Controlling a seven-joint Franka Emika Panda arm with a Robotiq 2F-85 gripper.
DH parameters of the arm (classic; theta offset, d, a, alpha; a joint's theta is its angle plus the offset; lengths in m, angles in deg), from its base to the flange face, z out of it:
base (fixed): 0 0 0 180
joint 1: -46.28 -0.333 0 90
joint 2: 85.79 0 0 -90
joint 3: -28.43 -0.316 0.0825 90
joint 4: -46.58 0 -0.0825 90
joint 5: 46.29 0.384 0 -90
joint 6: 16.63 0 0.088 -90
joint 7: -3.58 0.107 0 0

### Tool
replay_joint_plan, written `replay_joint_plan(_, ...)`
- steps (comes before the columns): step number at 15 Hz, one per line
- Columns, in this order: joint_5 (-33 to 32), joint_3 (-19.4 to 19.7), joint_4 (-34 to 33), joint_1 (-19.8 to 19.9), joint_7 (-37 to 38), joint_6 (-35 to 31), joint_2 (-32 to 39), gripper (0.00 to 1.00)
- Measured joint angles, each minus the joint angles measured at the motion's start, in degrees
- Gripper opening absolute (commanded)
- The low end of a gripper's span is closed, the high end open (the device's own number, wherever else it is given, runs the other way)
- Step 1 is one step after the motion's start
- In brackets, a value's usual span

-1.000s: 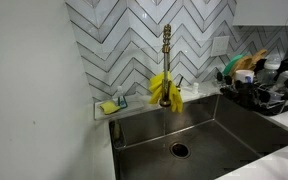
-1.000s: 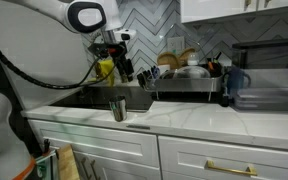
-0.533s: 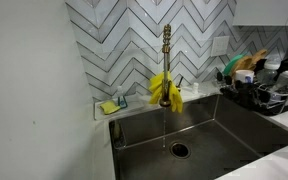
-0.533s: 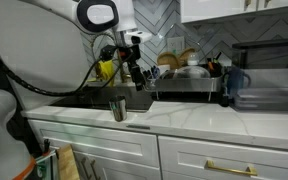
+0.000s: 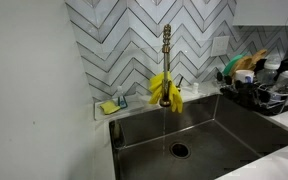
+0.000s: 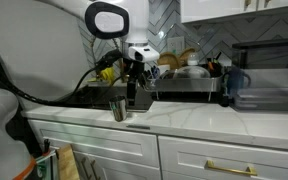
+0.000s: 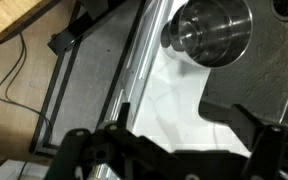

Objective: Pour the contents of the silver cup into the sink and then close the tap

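Note:
My open gripper is moving down to the silver cup [image 6: 119, 107], which stands upright and clear beside the sink. It should now go down until its fingers are on both sides of the cup's body [image 6: 119, 113], then close.
The silver cup [image 6: 117, 108] stands upright on the white counter at the front rim of the sink [image 5: 224, 130]. In the wrist view the cup [image 7: 209, 30] is at the upper right, its inside shiny. My gripper [image 6: 132, 93] hangs just above and a little to the right of the cup, open with nothing between its fingers. In the wrist view the gripper [image 7: 171, 108] has its dark fingers spread over bare counter, short of the cup. The brass tap [image 5: 167, 48] stands behind the basin. A thin stream of water falls from it towards the drain [image 5: 179, 150].
Yellow gloves [image 5: 165, 90] hang on the tap's stem. A sponge holder [image 5: 111, 105] sits at the sink's back corner. A loaded dish rack [image 6: 189, 75] and a dark appliance [image 6: 249, 88] stand along the counter. In the wrist view, a dark mat [image 7: 89, 85] lies on the wood floor below.
My gripper has moved to the right and down, coming close above the silver cup. It stays open. The cup and the tap have not moved.

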Motion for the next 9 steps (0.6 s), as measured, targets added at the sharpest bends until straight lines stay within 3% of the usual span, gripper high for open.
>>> replay_joint_plan(9, 11.3, 3.5, 0.4, 0.5, 2.2, 3.0, 7.9, 1.0)
